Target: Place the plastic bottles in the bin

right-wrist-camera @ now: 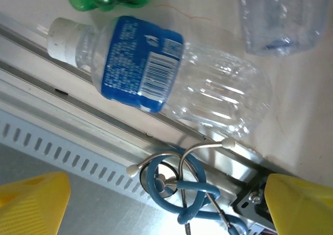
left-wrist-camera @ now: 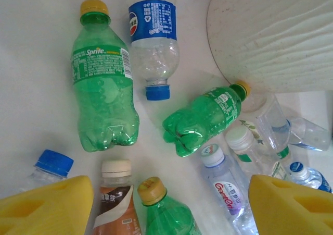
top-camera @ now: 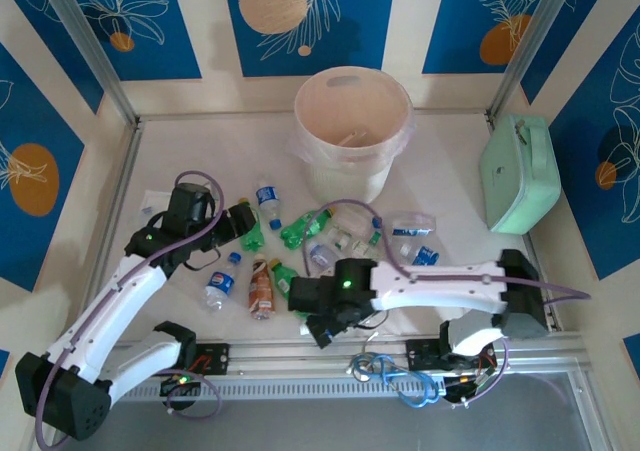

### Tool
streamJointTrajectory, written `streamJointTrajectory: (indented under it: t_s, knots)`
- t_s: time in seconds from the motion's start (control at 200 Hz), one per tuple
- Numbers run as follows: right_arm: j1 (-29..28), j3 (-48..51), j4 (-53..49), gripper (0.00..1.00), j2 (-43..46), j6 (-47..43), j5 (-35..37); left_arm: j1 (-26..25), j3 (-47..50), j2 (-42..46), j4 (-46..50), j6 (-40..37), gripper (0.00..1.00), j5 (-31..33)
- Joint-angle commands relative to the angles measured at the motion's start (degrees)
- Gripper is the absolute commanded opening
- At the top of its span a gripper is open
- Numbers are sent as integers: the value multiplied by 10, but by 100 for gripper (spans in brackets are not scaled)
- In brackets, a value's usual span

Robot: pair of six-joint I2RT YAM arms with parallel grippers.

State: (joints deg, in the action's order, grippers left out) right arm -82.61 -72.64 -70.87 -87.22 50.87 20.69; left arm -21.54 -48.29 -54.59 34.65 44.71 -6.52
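Note:
The robot's right gripper should go on lowering, since the clear bottle's blue label sits free of the green bottle, until its open fingers are on both sides of the label (right-wrist-camera: 142,64), and then close.
The pale bin (top-camera: 352,131) stands at the back of the table, and its wall (left-wrist-camera: 270,32) is at the top right of the left wrist view. Several plastic bottles lie in front of it, among them a clear blue-labelled one (top-camera: 222,283) and an orange-labelled one (top-camera: 261,289). My left gripper (top-camera: 245,223) hangs open over the cluster. Between its yellow fingers (left-wrist-camera: 47,206) lie a brown-labelled bottle (left-wrist-camera: 117,203), a yellow-capped green bottle (left-wrist-camera: 166,214) and a clear bottle (left-wrist-camera: 226,190). My right gripper (top-camera: 320,333) is open at the near edge, above a clear blue-labelled bottle (right-wrist-camera: 171,78).
A mint-green case (top-camera: 520,171) sits at the right wall. A blue stethoscope (right-wrist-camera: 197,188) lies on the metal rail (top-camera: 300,356) at the table's near edge, between the right fingers. A Sprite bottle (left-wrist-camera: 101,84) and a tipped green bottle (left-wrist-camera: 203,120) lie farther out.

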Motion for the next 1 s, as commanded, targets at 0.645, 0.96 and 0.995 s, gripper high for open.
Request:
streamJointTrajectory:
  t_s: [0.645, 0.96, 0.995]
  knots:
    - [8, -75, -11, 99, -179, -200, 26, 36, 70, 43, -64, 89, 77, -61]
    - [36, -64, 4, 100, -203, -238, 39, 45, 74, 46, -62, 95, 75, -63]
    - [38, -61, 8, 100, -202, -240, 38, 45, 74, 47, -62, 95, 75, -64]
